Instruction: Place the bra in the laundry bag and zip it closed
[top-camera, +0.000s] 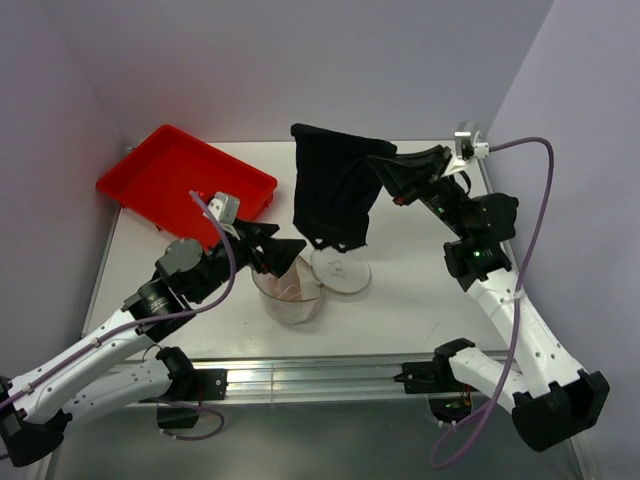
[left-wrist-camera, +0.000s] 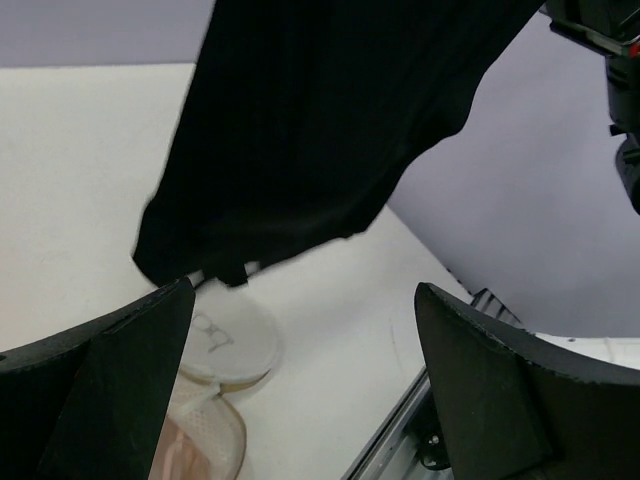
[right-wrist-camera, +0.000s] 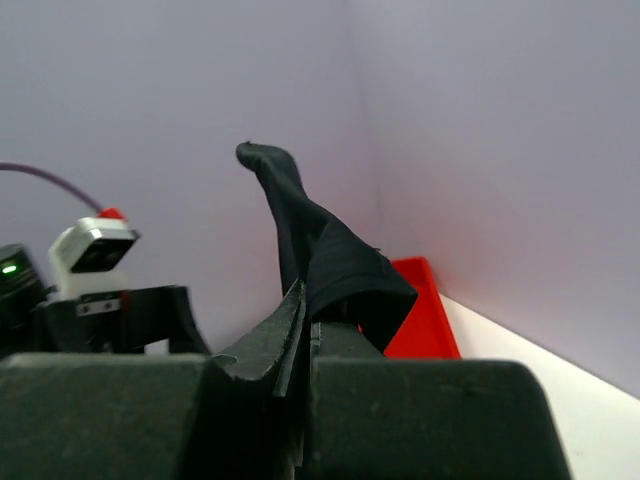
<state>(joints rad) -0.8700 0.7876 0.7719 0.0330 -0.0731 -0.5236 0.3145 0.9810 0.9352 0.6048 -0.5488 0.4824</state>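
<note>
I should take the black bra by its lower edge (top-camera: 311, 237) with my left gripper before I bag it, because it hangs wide from its top corner (top-camera: 383, 150) in my right gripper.
The black bra (top-camera: 335, 190) hangs in the air from my right gripper (top-camera: 385, 170), which is shut on its top corner; its lower edge dangles just above the laundry bag. The wrist view shows cloth (right-wrist-camera: 320, 250) pinched between shut jaws (right-wrist-camera: 310, 320). The laundry bag (top-camera: 292, 290) lies open on the table, its white round face with the bra outline (top-camera: 342, 270) flipped to the right. My left gripper (top-camera: 285, 252) is open and empty just above the bag's mouth. In the left wrist view the bra (left-wrist-camera: 320, 130) hangs above the round face (left-wrist-camera: 225, 335) and the gripper (left-wrist-camera: 303, 290) is wide open.
A red plastic tray (top-camera: 185, 180) sits at the table's back left and also shows in the right wrist view (right-wrist-camera: 420, 310). A metal rail (top-camera: 320, 375) runs along the near table edge. Lilac walls close in on the left, back and right.
</note>
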